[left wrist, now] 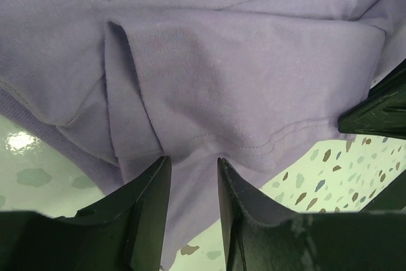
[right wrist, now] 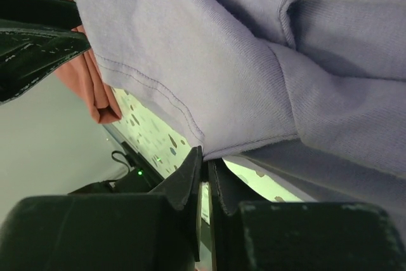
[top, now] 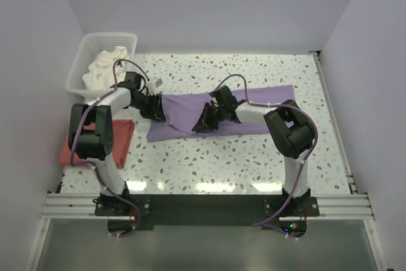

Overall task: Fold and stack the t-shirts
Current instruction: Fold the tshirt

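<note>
The robot's right gripper is pinching one end of the hem while the hem's wavy part (left wrist: pixel 244 145) lies loose, so next the left gripper grabs the hem's loose corner (left wrist: pixel 170 154) and pulls it tight.
A purple t-shirt (top: pixel 181 115) lies spread across the middle of the speckled table. My left gripper (top: pixel 155 109) is at its left end. In the left wrist view its jaws (left wrist: pixel 193 163) are part open, with the purple cloth (left wrist: pixel 222 61) lying loose beyond and between the tips. My right gripper (top: pixel 204 122) is at the shirt's near edge. In the right wrist view its jaws (right wrist: pixel 206 153) are nearly touching and pinch the hem of the shirt (right wrist: pixel 190 42), which hangs a little above the table there.
A folded red shirt (top: pixel 124 134) lies at the table's left edge beside the left arm, also in the right wrist view (right wrist: pixel 95 93). A white basket (top: pixel 79 61) with white shirts (top: pixel 104 68) stands at the back left.
</note>
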You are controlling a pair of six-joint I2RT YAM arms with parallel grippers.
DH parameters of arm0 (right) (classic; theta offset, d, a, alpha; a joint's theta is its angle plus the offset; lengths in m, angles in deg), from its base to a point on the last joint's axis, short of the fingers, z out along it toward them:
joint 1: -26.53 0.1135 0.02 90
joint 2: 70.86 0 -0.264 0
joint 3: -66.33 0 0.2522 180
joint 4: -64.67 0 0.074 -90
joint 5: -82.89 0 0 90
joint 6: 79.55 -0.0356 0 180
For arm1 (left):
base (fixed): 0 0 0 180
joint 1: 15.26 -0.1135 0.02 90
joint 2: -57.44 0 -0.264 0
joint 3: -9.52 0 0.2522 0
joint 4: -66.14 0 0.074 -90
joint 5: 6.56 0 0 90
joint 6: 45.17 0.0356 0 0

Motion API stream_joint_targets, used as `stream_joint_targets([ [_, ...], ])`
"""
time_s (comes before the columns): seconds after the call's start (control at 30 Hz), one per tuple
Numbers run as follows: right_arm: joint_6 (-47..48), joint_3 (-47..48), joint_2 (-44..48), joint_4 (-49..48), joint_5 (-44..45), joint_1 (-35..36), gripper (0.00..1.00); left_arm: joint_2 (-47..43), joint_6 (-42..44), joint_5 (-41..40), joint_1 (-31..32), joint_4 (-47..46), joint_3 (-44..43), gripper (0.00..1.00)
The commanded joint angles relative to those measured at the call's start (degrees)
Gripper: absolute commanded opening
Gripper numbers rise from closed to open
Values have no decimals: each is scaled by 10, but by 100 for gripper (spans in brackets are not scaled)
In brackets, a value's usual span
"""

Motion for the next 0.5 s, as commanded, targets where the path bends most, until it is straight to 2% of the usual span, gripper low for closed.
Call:
stream_joint_targets([
  [0.0,-5,-4,5,-14,-9,1,2,12,-15,11,-5,0,-21,41],
  [0.47,0,2,-2,-5,-9,-4,0,30,-17,-35,-5,6,-11,41],
])
